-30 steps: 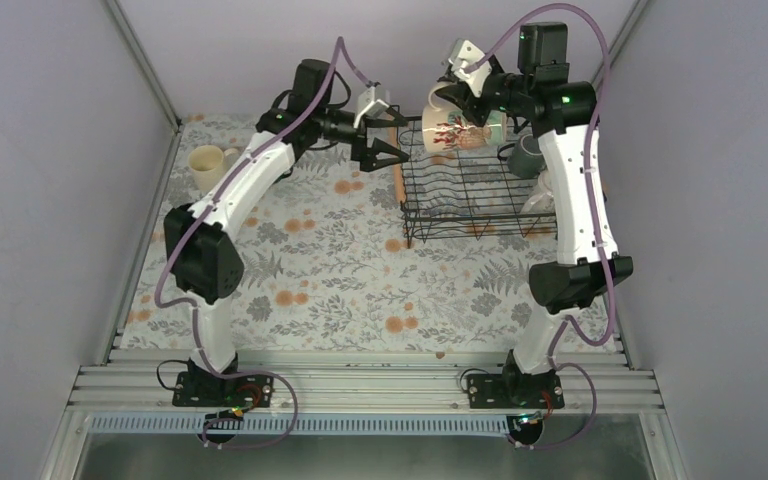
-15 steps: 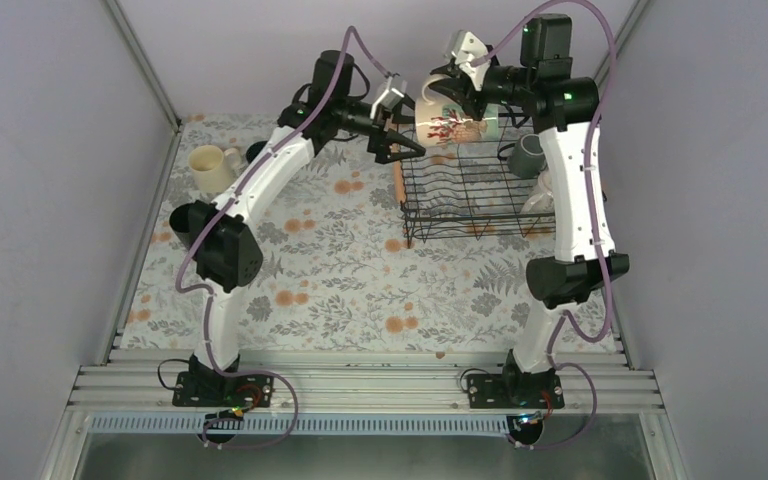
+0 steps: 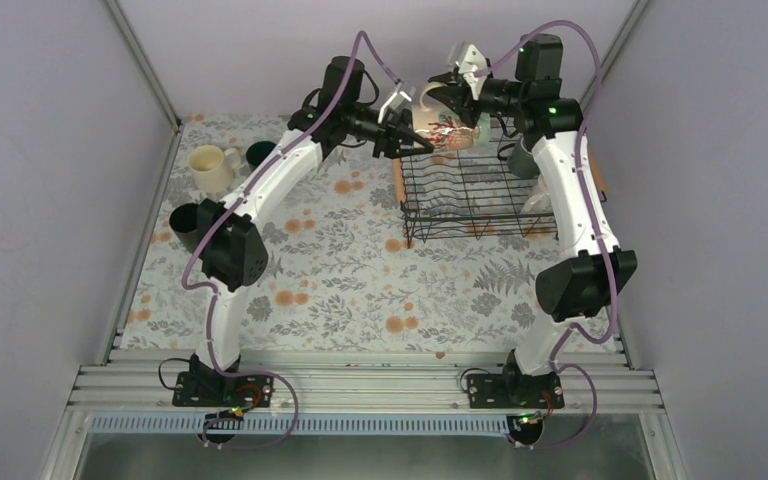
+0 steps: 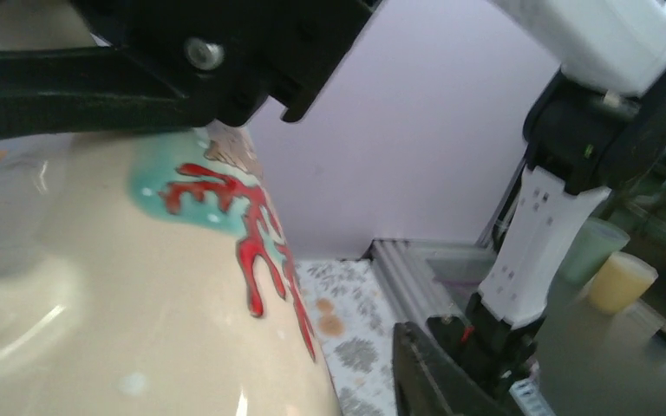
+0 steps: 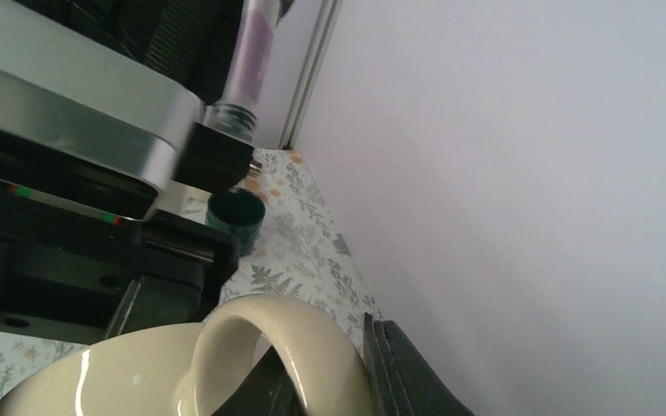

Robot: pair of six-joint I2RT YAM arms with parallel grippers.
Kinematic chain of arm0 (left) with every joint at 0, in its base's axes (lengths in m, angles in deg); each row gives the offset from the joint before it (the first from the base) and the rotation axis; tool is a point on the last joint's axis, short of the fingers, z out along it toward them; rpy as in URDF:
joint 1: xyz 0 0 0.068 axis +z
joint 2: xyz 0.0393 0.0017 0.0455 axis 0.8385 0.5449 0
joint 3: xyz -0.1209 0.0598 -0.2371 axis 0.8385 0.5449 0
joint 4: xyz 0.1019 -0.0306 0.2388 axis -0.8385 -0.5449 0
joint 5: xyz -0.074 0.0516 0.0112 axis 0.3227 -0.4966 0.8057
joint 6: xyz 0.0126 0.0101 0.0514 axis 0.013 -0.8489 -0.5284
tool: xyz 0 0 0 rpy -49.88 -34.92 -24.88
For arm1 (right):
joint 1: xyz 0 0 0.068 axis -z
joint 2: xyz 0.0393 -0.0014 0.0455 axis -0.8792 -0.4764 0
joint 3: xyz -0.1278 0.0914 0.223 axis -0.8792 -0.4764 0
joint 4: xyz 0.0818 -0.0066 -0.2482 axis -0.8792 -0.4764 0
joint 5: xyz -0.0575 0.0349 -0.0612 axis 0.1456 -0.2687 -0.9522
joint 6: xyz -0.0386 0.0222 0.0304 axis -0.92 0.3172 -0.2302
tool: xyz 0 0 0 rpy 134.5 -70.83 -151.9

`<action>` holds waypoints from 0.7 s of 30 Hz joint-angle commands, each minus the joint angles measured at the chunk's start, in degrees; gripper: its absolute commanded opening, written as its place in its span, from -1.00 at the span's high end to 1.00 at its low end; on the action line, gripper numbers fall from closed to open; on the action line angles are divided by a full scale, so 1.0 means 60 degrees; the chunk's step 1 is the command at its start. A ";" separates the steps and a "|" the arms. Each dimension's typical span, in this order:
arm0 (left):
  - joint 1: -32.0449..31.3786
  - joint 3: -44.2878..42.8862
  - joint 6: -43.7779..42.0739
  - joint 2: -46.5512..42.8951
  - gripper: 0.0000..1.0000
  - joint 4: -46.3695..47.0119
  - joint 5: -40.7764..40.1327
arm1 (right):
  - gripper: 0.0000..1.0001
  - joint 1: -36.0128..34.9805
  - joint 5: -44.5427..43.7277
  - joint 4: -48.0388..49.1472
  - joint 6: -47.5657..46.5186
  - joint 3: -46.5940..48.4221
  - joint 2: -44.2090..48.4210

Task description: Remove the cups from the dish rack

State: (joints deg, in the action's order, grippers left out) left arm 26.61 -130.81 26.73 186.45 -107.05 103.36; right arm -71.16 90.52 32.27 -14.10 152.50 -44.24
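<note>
The white cup's handle [image 3: 428,95] is held in my closed right gripper, so my left gripper should take the cup before my right gripper goes to the gray-green cup.
The white cup with the red pattern [image 3: 447,127] hangs in the air over the far left end of the dish rack [image 3: 460,200]. My right gripper [image 3: 452,88] is shut on its handle [image 5: 299,347], one finger through the loop and one outside. My left gripper [image 3: 400,135] has come up against the cup's left side. In the left wrist view the cup [image 4: 139,303] fills the left half. One dark finger [image 4: 425,373] stands a little apart from the cup, and the other is hidden. A dark grey-green cup [image 3: 525,155] and a clear one [image 3: 540,200] sit at the rack's right end.
On the flowered cloth at the left stand a cream cup [image 3: 207,165], a dark green cup [image 3: 258,153] and a black cup [image 3: 185,220]. The rack's wooden handle [image 3: 397,182] runs along its left side. Grey walls close in the back and both sides.
The left arm has reached right and upward to the raised cup, and its jaws have narrowed. The right gripper has carried the cup slightly left and kept its hold.
</note>
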 commanded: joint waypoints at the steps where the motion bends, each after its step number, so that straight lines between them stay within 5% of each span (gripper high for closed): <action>1: -0.0009 -0.0187 0.0006 -0.0351 0.52 0.0760 0.0407 | 0.93 -0.0057 0.0621 0.0819 0.0222 0.0575 -0.0016; 6: 0.0000 -0.0200 0.0037 -0.0340 0.91 0.0743 0.0321 | 0.93 -0.0042 0.0827 0.1093 0.0444 0.0240 0.0099; 11: 0.0023 -0.0234 -0.0162 -0.0414 0.95 0.0524 0.0246 | 0.87 -0.0040 0.0751 0.1049 0.0410 0.0199 0.0179; 17: 0.0281 -0.0286 -0.1310 -0.0758 0.95 -0.0610 -0.1026 | -0.01 -0.0050 -0.0155 0.0287 0.0101 0.0406 0.0111; 21: 0.0583 -0.1189 -0.2809 -0.0766 0.95 -0.2486 -0.1998 | -0.37 -0.0042 -0.0770 -0.0886 -0.0524 0.0881 -0.0216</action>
State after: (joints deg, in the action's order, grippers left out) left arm 28.53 -131.54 20.42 185.68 -114.77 95.19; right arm -71.22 89.23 32.16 -13.68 153.86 -44.46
